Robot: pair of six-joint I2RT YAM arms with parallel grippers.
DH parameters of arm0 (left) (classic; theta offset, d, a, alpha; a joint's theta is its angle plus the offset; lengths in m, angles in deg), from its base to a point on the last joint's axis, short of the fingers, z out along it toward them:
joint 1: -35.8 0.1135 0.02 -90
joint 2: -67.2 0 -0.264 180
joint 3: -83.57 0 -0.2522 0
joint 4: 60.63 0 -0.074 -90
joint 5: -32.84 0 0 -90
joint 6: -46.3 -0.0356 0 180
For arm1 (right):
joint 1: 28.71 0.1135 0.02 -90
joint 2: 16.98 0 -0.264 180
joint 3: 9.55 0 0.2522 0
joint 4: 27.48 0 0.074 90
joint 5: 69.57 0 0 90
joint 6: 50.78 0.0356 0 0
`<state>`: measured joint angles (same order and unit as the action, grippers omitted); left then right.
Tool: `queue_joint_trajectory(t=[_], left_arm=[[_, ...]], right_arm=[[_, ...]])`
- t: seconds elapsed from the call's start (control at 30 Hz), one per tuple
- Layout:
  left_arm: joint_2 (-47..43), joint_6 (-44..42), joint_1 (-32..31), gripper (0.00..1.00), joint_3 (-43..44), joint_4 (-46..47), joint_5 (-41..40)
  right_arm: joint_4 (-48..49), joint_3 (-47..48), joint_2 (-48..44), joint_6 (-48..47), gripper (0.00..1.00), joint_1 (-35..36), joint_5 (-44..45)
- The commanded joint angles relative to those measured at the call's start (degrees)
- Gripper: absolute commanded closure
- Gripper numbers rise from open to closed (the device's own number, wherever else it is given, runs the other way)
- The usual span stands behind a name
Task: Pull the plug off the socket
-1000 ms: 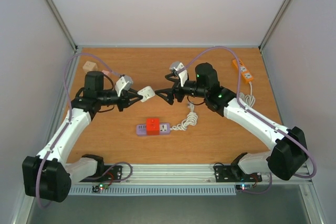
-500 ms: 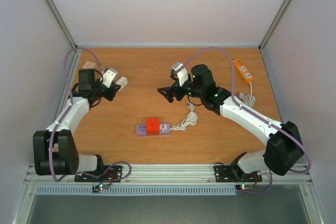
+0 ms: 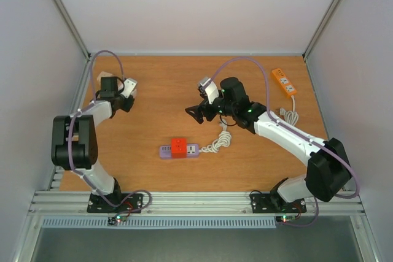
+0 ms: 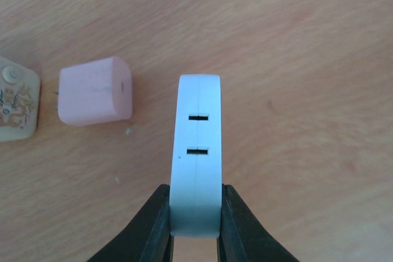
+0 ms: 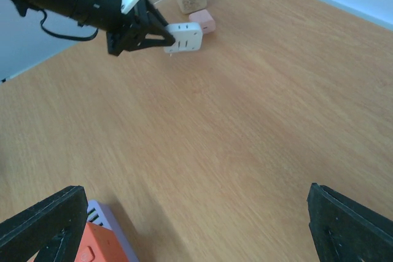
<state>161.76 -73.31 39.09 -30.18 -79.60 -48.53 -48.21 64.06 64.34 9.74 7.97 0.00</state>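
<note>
The white plug adapter (image 4: 198,133) is above open wood (image 4: 156,77) next to the pink cube plug, so my left gripper keeps lowering the adapter and lets go of it there.
My left gripper (image 4: 195,204) is shut on a white plug adapter (image 4: 195,151) and holds it near the table's far left (image 3: 131,92), just above the wood. A purple power strip (image 3: 179,151) lies mid-table with an orange plug (image 3: 178,145) seated in it; both also show at the bottom left of the right wrist view (image 5: 101,243). My right gripper (image 3: 195,112) is wide open and empty, above the wood behind the strip. In the right wrist view the left gripper with the white adapter (image 5: 184,38) is far off.
A pink cube plug (image 4: 95,99) and a beige patterned cube (image 4: 15,105) lie just left of the held adapter. An orange power strip (image 3: 284,82) with a coiled white cable (image 3: 288,115) is at the back right. The purple strip's white cable (image 3: 216,142) curls to its right.
My left arm has swung from mid-table to the far left back, carrying the white adapter away from the right gripper. The right gripper has stayed open and shifted only slightly.
</note>
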Motion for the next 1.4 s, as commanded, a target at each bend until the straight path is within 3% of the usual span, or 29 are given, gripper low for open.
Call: queue_joint_trajectory(t=[0.0,0.27,0.67,0.93,1.17,1.37], left_arm=[[5.17,0.58,-0.2,0.99,6.44,6.58,-3.41],[13.63,-0.61,-2.32,0.99,11.64,8.83,-10.91],[20.91,-7.44,-9.18,0.97,10.3,18.26,-27.41],[20.59,-6.08,-10.27,0.66,10.81,14.51,-25.84],[17.66,-4.44,-10.27,0.45,10.83,10.33,-21.43],[11.75,-2.0,-10.15,0.28,10.68,2.14,-10.33]], right_arm=[[-0.79,0.33,1.59,-0.21,0.01,-0.26,0.34],[-1.3,0.45,2.9,-0.14,0.01,-0.19,-0.02],[-1.17,0.31,3.26,-0.29,0.02,-0.15,1.35],[-0.86,-0.09,3.38,-0.67,0.01,-0.56,1.39],[-0.86,-0.16,3.82,-0.79,0.01,-0.92,0.67],[-1.1,-0.36,3.71,-0.65,0.02,-2.07,-1.56]])
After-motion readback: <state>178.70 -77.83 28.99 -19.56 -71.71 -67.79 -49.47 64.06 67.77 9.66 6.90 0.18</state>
